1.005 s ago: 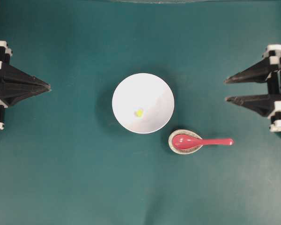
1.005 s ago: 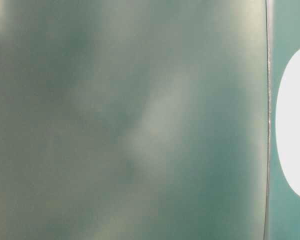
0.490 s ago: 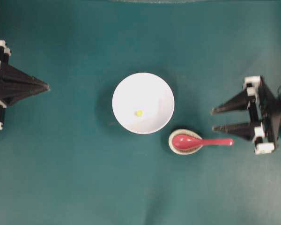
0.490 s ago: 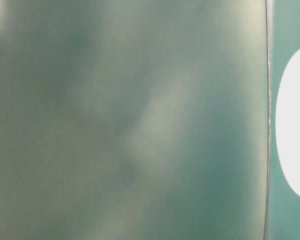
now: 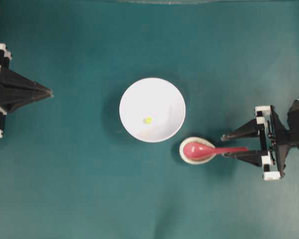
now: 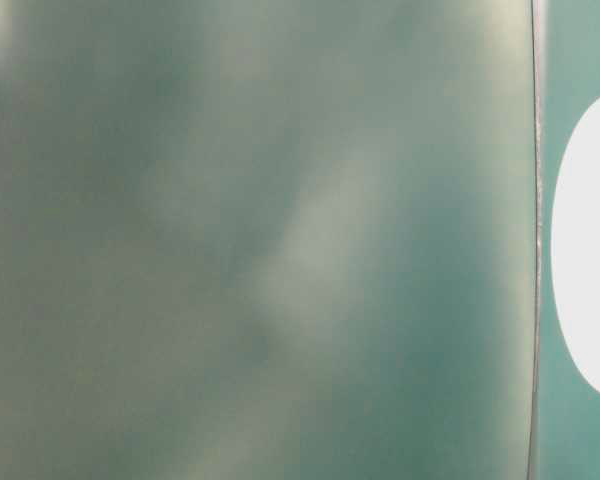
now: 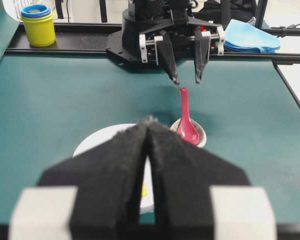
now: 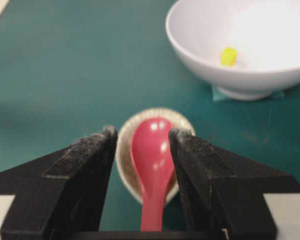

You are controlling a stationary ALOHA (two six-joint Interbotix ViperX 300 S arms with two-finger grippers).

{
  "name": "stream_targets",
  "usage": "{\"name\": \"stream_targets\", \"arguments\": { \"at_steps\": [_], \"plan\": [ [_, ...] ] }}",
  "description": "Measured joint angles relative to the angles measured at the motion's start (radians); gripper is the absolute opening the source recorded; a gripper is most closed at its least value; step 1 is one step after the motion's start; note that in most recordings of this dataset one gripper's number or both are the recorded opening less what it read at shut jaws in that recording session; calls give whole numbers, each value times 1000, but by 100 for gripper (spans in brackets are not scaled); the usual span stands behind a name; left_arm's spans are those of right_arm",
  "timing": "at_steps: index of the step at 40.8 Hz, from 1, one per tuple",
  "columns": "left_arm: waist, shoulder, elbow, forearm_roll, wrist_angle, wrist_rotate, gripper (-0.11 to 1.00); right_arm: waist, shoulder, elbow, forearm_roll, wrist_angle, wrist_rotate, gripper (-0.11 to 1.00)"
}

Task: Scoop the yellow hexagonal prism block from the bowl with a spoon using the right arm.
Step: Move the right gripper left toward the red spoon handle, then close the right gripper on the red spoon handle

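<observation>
I expect the white bowl (image 5: 152, 110) to hardly move when I scoop the block with the spoon, because pale teal tape (image 8: 220, 95) shows under the white bowl's foot.
The white bowl (image 5: 159, 94) sits mid-table with the tiny yellow hexagonal prism block (image 5: 147, 120) inside, left of centre. The red-pink spoon (image 5: 195, 149) lies to its lower right, its scoop on a speckled beige spoon rest (image 5: 185, 156) and its handle pointing right. My right gripper (image 5: 223, 146) is open at the handle end. In the right wrist view the spoon (image 8: 151, 150) runs between the fingers (image 8: 85, 165) with a gap on each side; the bowl (image 8: 200, 55) and block (image 8: 228, 56) lie beyond. My left gripper (image 5: 50, 92) is shut at the left edge, holding nothing.
Behind the right arm's base the left wrist view shows stacked yellow and blue cups (image 7: 37, 22) and a blue cloth (image 7: 250, 37), both off the green mat. The table-level view is blurred, with only a white rounded shape (image 6: 590, 245) at its right edge.
My right gripper has moved left and toward the table's front edge, from the right border to the spoon's handle, staying open. Left arm, bowl, block and spoon have not moved.
</observation>
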Motion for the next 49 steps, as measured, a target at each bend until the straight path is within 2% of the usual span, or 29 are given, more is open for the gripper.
{"name": "stream_targets", "arguments": {
  "at_steps": [4, 8, 29, 49],
  "plan": [
    [0, 0, 0, 2, 0, 0, 0, 25, 46, -6, 28, -6, 6, 53],
    [0, 0, 0, 2, 0, 0, 0, 34, 83, -6, 35, -8, 26, 53],
    [0, 0, 0, 0, 0, 8, 0, 43, 170, -12, 35, 23, 41, 53],
    [0, 0, 0, 2, 0, 8, 0, 44, 195, -21, 37, 26, 41, 53]
  ]
}}
